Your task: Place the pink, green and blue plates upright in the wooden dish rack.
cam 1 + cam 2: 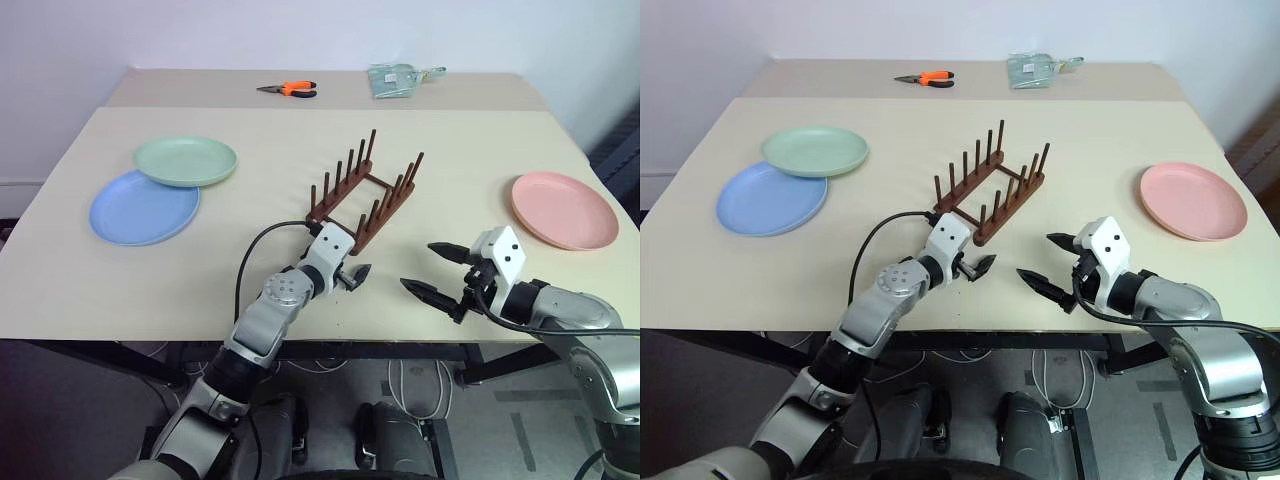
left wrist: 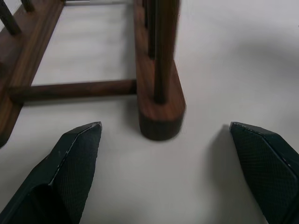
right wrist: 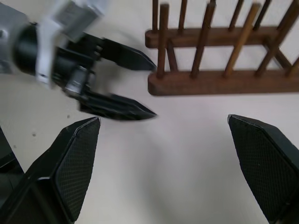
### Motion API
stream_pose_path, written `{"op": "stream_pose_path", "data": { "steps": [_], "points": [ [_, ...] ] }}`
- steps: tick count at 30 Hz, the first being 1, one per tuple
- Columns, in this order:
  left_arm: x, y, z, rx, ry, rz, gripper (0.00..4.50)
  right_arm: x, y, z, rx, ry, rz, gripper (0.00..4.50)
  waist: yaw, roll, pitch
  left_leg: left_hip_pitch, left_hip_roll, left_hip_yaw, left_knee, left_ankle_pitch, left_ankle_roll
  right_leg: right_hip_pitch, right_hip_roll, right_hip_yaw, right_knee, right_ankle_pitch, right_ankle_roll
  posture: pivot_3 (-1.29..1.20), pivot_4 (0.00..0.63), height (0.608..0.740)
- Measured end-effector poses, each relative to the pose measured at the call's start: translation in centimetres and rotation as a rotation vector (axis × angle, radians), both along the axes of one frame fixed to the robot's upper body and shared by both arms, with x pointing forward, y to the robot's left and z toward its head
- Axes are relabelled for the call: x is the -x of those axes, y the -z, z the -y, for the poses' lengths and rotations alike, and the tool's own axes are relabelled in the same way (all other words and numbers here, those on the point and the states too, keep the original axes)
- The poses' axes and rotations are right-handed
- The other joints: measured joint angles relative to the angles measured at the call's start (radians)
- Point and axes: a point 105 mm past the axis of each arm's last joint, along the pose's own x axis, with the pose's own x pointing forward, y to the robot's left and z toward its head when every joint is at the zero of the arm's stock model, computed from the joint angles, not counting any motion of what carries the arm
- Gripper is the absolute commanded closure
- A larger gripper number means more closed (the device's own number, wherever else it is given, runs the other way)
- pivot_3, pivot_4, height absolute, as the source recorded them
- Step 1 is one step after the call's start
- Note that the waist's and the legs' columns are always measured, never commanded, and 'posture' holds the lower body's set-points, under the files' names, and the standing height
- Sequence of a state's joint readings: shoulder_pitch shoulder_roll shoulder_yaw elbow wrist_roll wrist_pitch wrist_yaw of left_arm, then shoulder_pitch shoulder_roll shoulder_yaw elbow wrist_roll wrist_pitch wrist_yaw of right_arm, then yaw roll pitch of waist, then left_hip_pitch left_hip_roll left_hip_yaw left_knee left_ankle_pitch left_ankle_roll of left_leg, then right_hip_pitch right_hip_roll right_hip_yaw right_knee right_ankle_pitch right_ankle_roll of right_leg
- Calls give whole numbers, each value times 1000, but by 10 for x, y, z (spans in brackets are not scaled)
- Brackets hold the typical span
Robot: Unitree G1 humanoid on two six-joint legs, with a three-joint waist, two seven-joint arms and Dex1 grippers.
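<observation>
The wooden dish rack (image 1: pixel 365 192) is standing at a slant to the near table edge. I need to turn the rack square before my right gripper picks up the pink plate (image 1: pixel 565 210).
The wooden dish rack (image 1: pixel 365 195) stands empty at mid-table, its dark pegs upright. Far left, the green plate (image 1: pixel 185 160) lies flat with its rim over the blue plate (image 1: pixel 145 207). The pink plate (image 1: pixel 563 208) lies flat at the right. My left gripper (image 1: pixel 350 263) is open just in front of the rack's near end; in the left wrist view one rail end (image 2: pixel 159 112) sits between its fingers (image 2: pixel 70 158), untouched. My right gripper (image 1: pixel 418 265) is open and empty, right of the left one and pointing at it. The right wrist view shows the left gripper (image 3: pixel 154 89) beside the rack (image 3: pixel 219 81).
Orange-handled pliers (image 1: pixel 290 89) and a green packet (image 1: pixel 392 80) lie on the far table. The near table edge (image 1: pixel 120 338) runs just below both grippers. Bare tabletop separates the rack from the plates on either side.
</observation>
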State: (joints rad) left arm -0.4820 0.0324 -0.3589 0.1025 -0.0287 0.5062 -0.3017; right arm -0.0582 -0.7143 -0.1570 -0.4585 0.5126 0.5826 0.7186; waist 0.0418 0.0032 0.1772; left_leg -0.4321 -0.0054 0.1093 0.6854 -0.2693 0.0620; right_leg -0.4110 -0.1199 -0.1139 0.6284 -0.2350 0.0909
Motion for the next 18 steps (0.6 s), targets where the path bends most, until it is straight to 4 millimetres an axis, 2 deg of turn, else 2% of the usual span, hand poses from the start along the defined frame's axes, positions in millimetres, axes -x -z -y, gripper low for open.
{"op": "stream_pose_path", "data": {
  "steps": [3, 8, 11, 14, 18],
  "points": [
    [-7, -1, 5, 16, -19, 6, 1231, 0, 1, -4, 6, -2, 2, 0, 0, 0, 0, 0, 0, 0, 0, 0, 0, 0, 0, 0, 0, 0, 0, 0, 150, 740],
    [-11, -2, 2, 28, -36, 17, 3750, -1, 1, -3, 11, 5, 5, 0, -1, 0, 0, 0, 0, 0, 0, -1, 1, 0, 0, 0, 0, 0, 0, 0, 150, 740],
    [-12, -2, -3, 11, -21, 32, 3738, -1, 1, -1, 20, 14, 8, 0, -3, 0, 0, 0, 0, 0, 0, -1, 1, 0, 0, 0, 0, 0, 0, 0, 150, 740],
    [-9, -2, -13, -9, 79, 47, 3738, 1, 3, 5, 34, 27, 6, 0, -3, 0, 0, 0, 0, 0, 0, -1, 1, 0, 0, 0, 0, 0, 0, 0, 150, 740],
    [11, 0, -33, -90, 385, 62, 3738, 4, 7, 18, 65, 59, -5, 0, -5, 0, 0, 0, 0, 0, 0, 0, 0, -1, 0, 0, -1, 0, -1, 0, 150, 740]
  ]
}}
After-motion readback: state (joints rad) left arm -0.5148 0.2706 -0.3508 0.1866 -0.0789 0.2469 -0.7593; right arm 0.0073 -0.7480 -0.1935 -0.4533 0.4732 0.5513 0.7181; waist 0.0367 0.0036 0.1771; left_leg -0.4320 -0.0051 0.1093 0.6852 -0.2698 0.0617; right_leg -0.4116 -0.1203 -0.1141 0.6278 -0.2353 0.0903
